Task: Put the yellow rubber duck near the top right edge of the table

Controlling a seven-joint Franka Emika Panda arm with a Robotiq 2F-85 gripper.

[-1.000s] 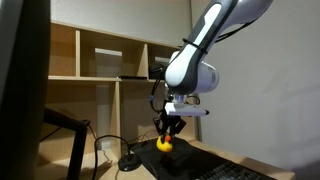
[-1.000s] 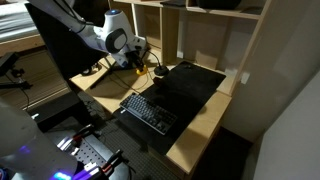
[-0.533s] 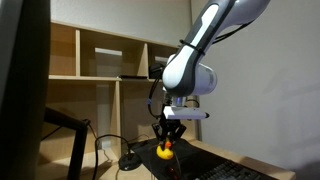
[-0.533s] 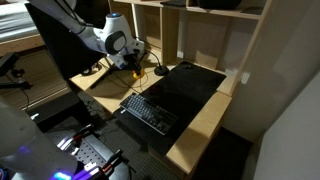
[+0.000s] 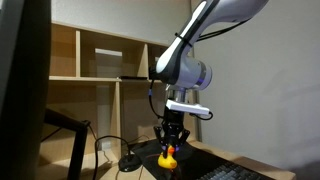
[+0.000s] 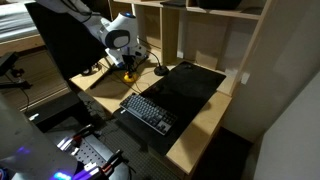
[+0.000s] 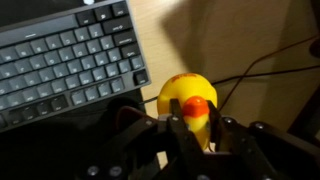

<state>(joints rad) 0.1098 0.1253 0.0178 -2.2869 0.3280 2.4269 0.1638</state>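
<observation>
The yellow rubber duck is hanging by the cables at the table's wrong end (image 6: 129,77), so next I move it back past the keyboard to the opposite end (image 6: 213,100) with my gripper.
The yellow rubber duck (image 7: 187,103) with its orange beak patch sits between my gripper's (image 7: 196,123) dark fingers in the wrist view; the jaws are shut on it. In both exterior views the duck (image 5: 168,155) (image 6: 128,76) is held low over the light wood table edge (image 6: 105,100), next to the black keyboard (image 6: 148,111). The table's dark top (image 6: 190,85) lies beyond the keyboard.
A tall light-wood shelf unit (image 5: 100,70) stands behind. A black keyboard (image 7: 60,60) is close beside the duck. Dark cables (image 7: 255,65) run over the wood surface. A round black base (image 5: 130,160) sits on the table near the gripper.
The gripper has moved down and towards the near table edge by the keyboard, with the duck still held in it.
</observation>
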